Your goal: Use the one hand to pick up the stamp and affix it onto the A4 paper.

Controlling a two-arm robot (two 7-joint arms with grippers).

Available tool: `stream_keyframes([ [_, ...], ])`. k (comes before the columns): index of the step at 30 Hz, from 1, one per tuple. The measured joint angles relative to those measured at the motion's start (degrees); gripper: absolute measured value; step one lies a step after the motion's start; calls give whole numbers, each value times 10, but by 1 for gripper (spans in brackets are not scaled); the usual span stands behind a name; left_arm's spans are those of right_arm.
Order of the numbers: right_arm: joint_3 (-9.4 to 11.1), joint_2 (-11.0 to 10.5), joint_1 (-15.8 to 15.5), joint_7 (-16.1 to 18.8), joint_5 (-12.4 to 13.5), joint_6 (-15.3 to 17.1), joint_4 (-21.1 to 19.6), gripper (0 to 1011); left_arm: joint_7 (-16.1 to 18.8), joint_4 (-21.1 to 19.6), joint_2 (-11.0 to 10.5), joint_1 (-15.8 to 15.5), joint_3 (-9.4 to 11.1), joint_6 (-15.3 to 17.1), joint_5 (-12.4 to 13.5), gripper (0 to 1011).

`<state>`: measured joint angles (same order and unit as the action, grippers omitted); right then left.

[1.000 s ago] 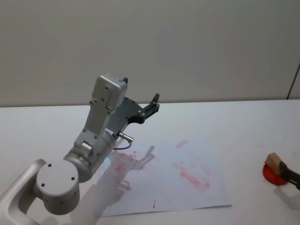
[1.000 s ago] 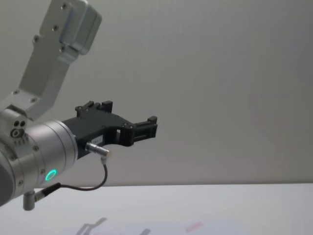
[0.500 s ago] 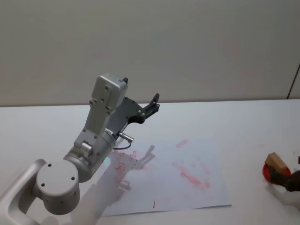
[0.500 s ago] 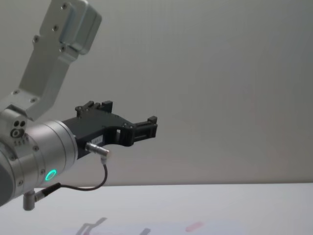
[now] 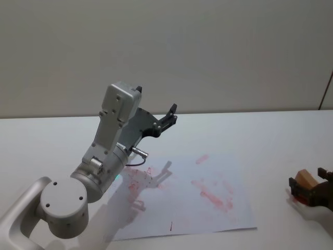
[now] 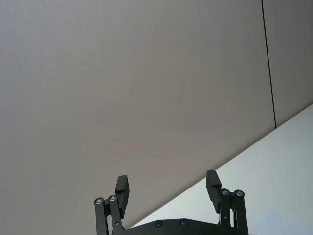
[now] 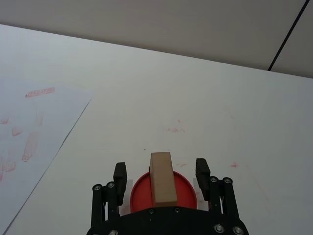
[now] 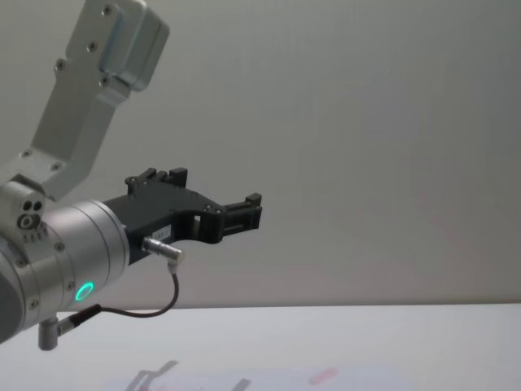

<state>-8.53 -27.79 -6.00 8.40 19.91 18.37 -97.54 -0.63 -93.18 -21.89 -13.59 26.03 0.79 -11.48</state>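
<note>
The wooden block (image 7: pixel 163 179) should come free and leave the round red base behind when I lift it, since the paper's marks (image 7: pixel 40 92) have the block's oblong shape.
The stamp (image 5: pixel 305 180), a light wooden block on a round red base, stands on the white table right of the A4 paper (image 5: pixel 182 208). My right gripper (image 5: pixel 308 179) reaches in from the right edge and is open, one finger on each side of the stamp. In the right wrist view the stamp (image 7: pixel 163 181) sits between the fingers (image 7: pixel 121 172) with a gap on both sides of the wooden block. The paper (image 7: pixel 29 137) carries pink-red marks. My left gripper (image 5: pixel 169 115) hangs open, raised above the paper's far left part.
The left arm's silver-grey boxy link (image 5: pixel 117 112) and round joint (image 5: pixel 62 208) stand over the paper's left side. The white table (image 5: pixel 270 135) stretches back to a plain wall. Faint red smudges (image 7: pixel 175 128) mark the table beyond the stamp.
My right gripper has come in from the right edge and now has a finger on each side of the stamp. The stamp stays in place. The left arm has not moved.
</note>
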Motion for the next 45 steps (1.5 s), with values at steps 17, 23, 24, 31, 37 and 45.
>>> stream_keyframes([
  [17, -6, 8, 15, 11, -13, -1, 13, 402, 0, 0, 0, 0, 0, 0, 0, 1001],
  [23, -6, 9, 17, 12, -15, -1, 15, 222, 0, 0, 0, 0, 0, 0, 0, 1001],
  [24, -6, 9, 17, 12, -15, -1, 15, 216, 0, 0, 0, 0, 0, 0, 0, 1001],
  [31, -6, 8, 16, 11, -17, -5, 14, 216, 0, 0, 0, 0, 0, 0, 0, 1001],
  [37, -5, 9, 18, 12, -20, -18, 7, 216, 0, 0, 0, 0, 0, 0, 0, 1001],
  [45, -11, 21, 37, 39, -20, -39, -4, 216, 0, 0, 0, 0, 0, 0, 0, 1001],
])
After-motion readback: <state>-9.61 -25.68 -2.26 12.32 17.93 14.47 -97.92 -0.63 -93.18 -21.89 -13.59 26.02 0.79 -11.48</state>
